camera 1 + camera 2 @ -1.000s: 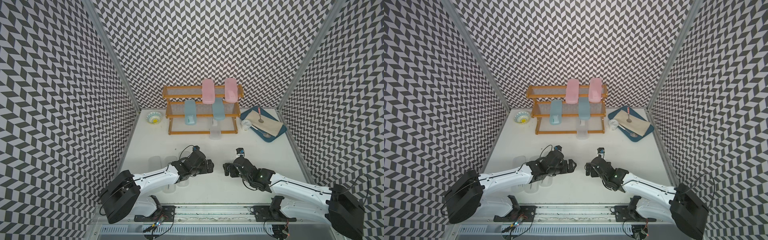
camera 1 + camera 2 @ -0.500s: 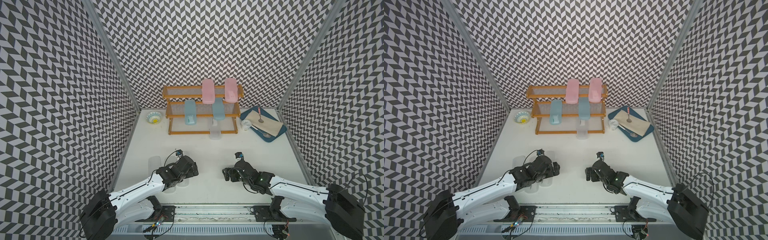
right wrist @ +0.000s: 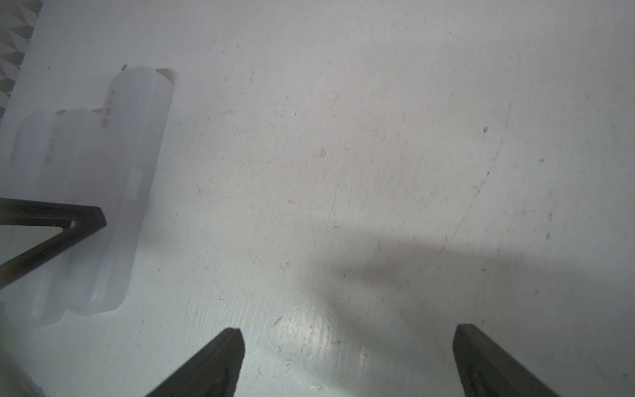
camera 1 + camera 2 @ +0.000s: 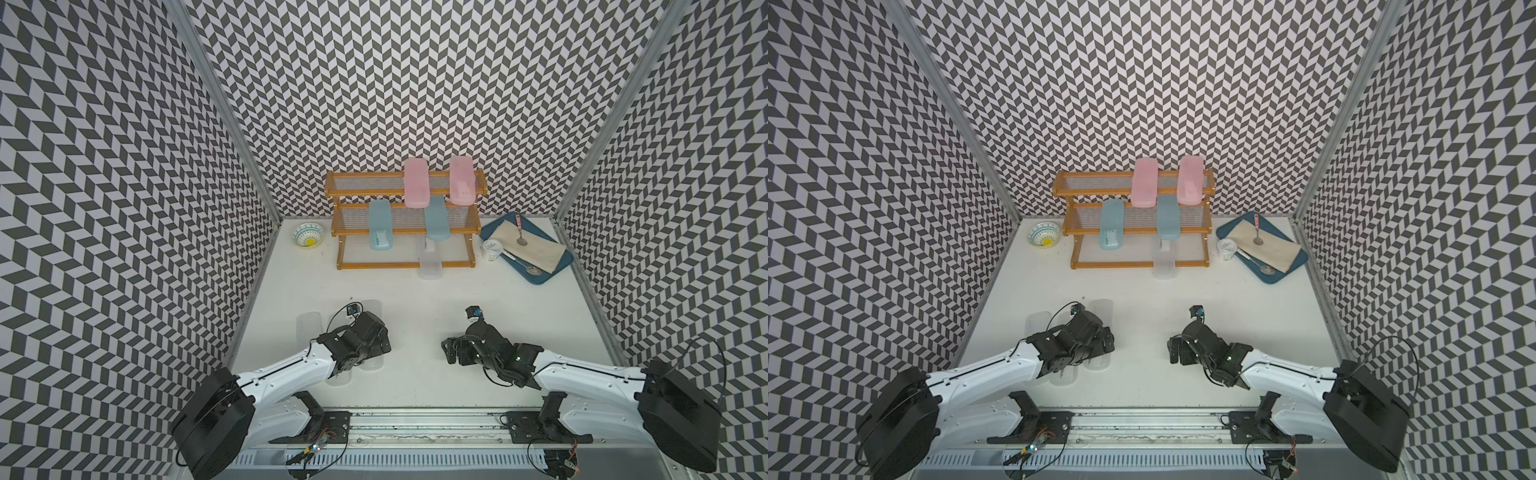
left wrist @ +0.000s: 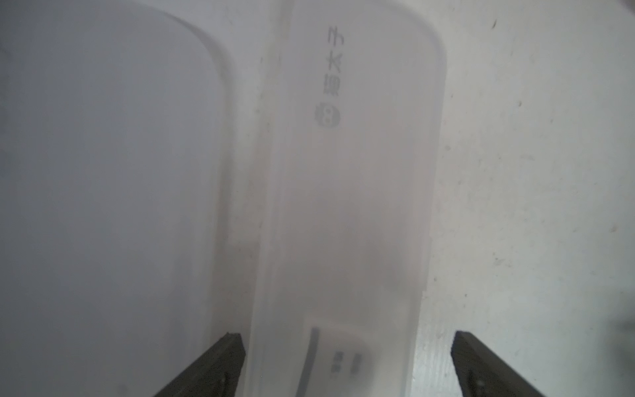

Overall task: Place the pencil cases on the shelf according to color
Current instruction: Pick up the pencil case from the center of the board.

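The clear case [image 4: 372, 306] is under my left gripper and far away from my right gripper. Next, my left gripper moves the case to the middle [image 4: 404, 322] for my right gripper.
The shelf [image 4: 374, 264] stands at the back. Two pink pencil cases [image 4: 416, 183] [image 4: 461, 179] lie on its top tier and two light blue ones [image 4: 380, 224] [image 4: 436, 218] on the middle tier. One clear case [image 4: 430, 266] overhangs the lowest tier. Three clear cases [image 4: 308, 332] lie side by side at the front left. My left gripper [image 4: 376, 351] [image 5: 347, 343] is low over them, open, its fingers either side of the rightmost clear case [image 5: 343, 206]. My right gripper [image 4: 451, 355] [image 3: 347, 340] hangs open over bare table.
A dark blue tray [image 4: 496, 226] with a cloth and spoons sits to the right of the shelf, a small white cup [image 4: 491, 249] against it. A patterned bowl [image 4: 307, 236] sits to the shelf's left. Patterned walls close in three sides.
My left gripper has moved from the table's middle to the left and come down over the clear cases. The right gripper has drawn back slightly toward the front.
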